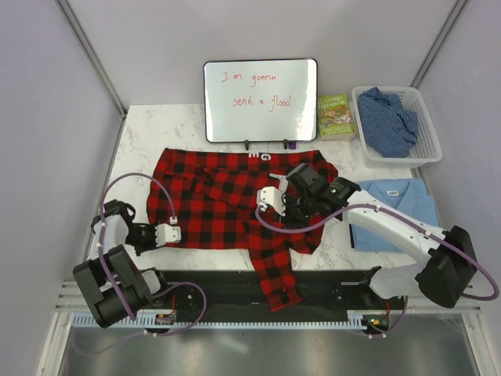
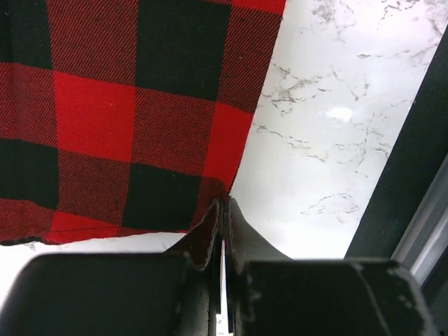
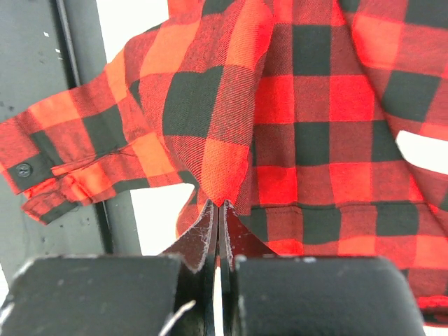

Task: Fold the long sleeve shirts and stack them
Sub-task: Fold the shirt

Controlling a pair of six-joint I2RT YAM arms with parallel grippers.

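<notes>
I keep carrying the flannel's corner in my left gripper and its raised fold [image 3: 225,150] in my right gripper until the right one nears the shirt's far edge [image 1: 278,160] and the left one is about halfway across.
The red-and-black checked flannel [image 1: 219,196] lies spread on the marble table, one sleeve [image 1: 278,286] hanging over the front edge. My left gripper [image 1: 174,233] is at its lower left corner; in the left wrist view the gripper [image 2: 225,203] is shut on the corner of the flannel [image 2: 105,105]. My right gripper [image 1: 272,198] is over the shirt's middle; in the right wrist view it [image 3: 220,206] is shut on a raised fold of the flannel [image 3: 315,140]. The light blue collared shirt [image 1: 395,210] lies folded at the right. The darker blue speckled shirt [image 1: 391,119] sits in a basket.
A white basket [image 1: 429,149] stands at the back right, a book [image 1: 337,116] beside it and a whiteboard [image 1: 261,99] with red writing at the back centre. The black front rail [image 1: 235,282] runs along the table's near edge.
</notes>
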